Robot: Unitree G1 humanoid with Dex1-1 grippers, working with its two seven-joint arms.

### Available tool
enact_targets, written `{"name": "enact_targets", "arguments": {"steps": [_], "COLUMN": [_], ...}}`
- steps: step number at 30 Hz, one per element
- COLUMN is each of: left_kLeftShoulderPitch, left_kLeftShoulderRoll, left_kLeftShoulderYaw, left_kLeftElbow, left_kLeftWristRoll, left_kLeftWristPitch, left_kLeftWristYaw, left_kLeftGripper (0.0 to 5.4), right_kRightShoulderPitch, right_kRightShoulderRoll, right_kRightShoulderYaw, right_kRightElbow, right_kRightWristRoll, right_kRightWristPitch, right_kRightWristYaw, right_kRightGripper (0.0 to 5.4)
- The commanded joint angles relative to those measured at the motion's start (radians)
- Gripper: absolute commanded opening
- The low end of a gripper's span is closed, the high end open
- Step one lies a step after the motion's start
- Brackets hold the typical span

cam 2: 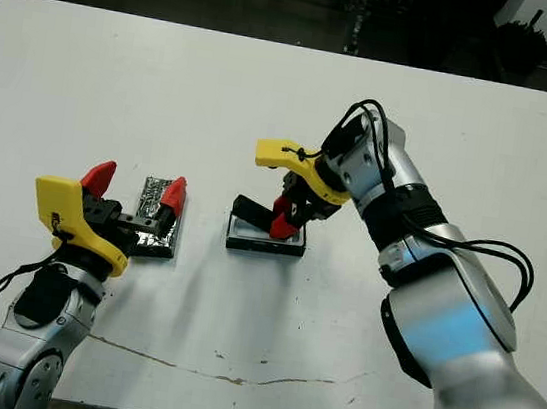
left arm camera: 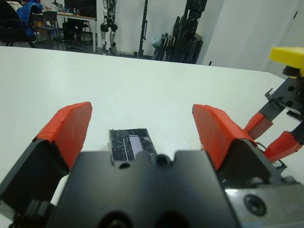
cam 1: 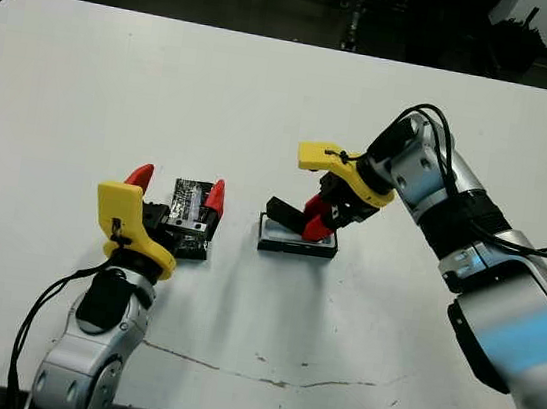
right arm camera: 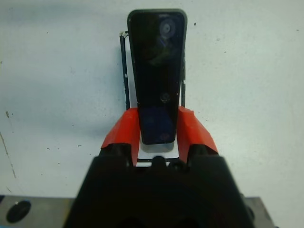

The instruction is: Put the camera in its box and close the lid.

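Note:
The lid (cam 1: 193,197) lies loose and has the same shape as the box's oblong outline (cam 1: 295,247), so the lid will cover the whole box when the robot turns and lowers it.
The camera (right arm camera: 157,61), a slim black bar, is pinched at one end by my right gripper (cam 1: 318,220), which is shut on it. It hangs slanted just over the box (cam 1: 293,246), a shallow black tray whose white lining shows beneath it. To the left lies the lid (cam 1: 192,195), a flat speckled black panel with a pale strip (left arm camera: 132,142). My left gripper (cam 1: 177,188) is open and low over the lid. One red finger (left arm camera: 66,128) stands on each side of the lid, and neither touches it.
A thin crack (cam 1: 261,375) runs across the white table (cam 1: 288,96) near its front edge. Dark stands and equipment (left arm camera: 183,38) sit beyond the far edge. Black cables (cam 1: 434,135) loop off my right arm.

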Motion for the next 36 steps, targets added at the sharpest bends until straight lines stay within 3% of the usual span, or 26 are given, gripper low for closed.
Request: {"name": "enact_targets", "arguments": {"steps": [1,20,36], "left_kLeftShoulderPitch": [0.011,0.011,0.013], "left_kLeftShoulderRoll": [0.006,0.012,0.013], "left_kLeftShoulderYaw": [-0.001,-0.001,-0.004], "left_kLeftElbow": [-0.002,-0.007,-0.014], "left_kLeftWristRoll": [0.007,-0.002,-0.001], "left_kLeftWristPitch": [0.006,0.002,0.001], "left_kLeftWristYaw": [0.001,-0.008,-0.003], "left_kLeftGripper": [5.4,5.4,5.4], "right_kRightShoulderPitch": [0.017,0.015,-0.001], "right_kRightShoulderRoll": [-0.02,-0.058,-0.067], "right_kRightShoulderYaw": [-0.003,0.007,0.066], "right_kRightElbow": [0.006,0.032,0.072], "right_kRightWristRoll": [-0.007,-0.039,-0.083], "right_kRightWristPitch": [-0.019,-0.09,-0.091], "right_kRightWristYaw": [-0.01,-0.017,0.003], "right_kRightGripper": [1.69,1.69,1.69]}}
